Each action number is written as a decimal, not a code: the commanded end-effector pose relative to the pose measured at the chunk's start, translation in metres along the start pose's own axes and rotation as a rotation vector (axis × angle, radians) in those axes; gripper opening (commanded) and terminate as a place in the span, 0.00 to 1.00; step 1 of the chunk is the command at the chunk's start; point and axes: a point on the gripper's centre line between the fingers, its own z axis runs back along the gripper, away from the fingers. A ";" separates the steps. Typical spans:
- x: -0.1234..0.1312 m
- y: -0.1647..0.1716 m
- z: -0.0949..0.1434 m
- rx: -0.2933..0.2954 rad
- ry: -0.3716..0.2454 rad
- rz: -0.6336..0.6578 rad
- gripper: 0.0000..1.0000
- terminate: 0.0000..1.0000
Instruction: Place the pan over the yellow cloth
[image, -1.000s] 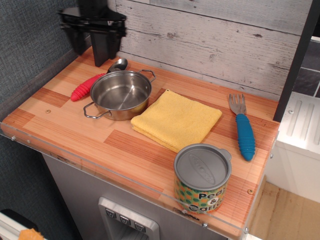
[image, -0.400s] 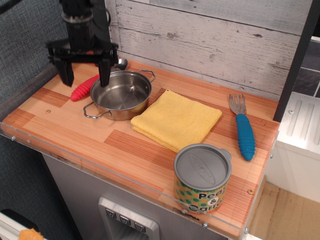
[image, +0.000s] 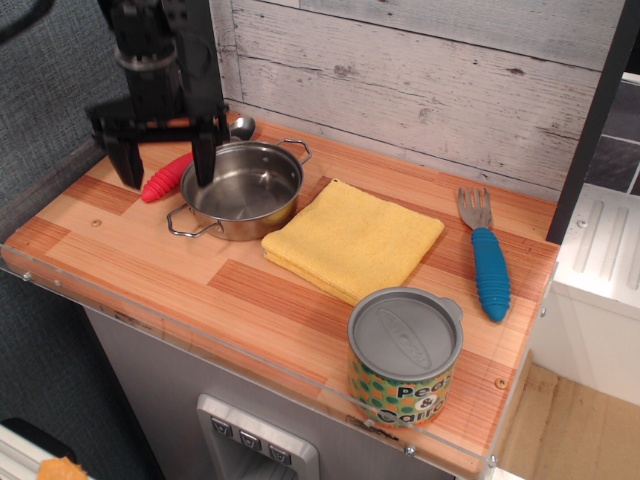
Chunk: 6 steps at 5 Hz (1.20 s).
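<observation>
I expect the yellow cloth (image: 354, 240), which lies in a flat, neat fold (image: 308, 277), to stay flat and in place when I lower the pan over it.
The pan (image: 245, 190) is a small shiny steel pot with two wire loop handles. It sits on the wooden counter at the back left. The yellow cloth (image: 352, 239) lies folded just right of it, its corner next to the pan's wall. My black gripper (image: 165, 168) hangs open over the pan's left rim. One finger (image: 204, 160) is at the inner left edge of the pan and the other (image: 127, 163) is outside, over the counter. It holds nothing.
A red-handled spoon (image: 175, 172) lies behind the pan, partly hidden by the gripper. A blue-handled fork (image: 488, 260) lies at the right. A lidded patterned can (image: 404, 357) stands at the front edge. A wooden wall stands behind the counter.
The gripper came down from the upper back corner toward the pan's left rim and shifted slightly left and lower. The pan and cloth have not moved.
</observation>
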 end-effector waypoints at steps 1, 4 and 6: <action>0.001 -0.006 -0.010 -0.022 -0.008 0.018 1.00 0.00; -0.001 -0.004 -0.009 -0.062 -0.015 0.055 0.00 0.00; 0.001 -0.001 0.007 -0.095 -0.046 0.078 0.00 0.00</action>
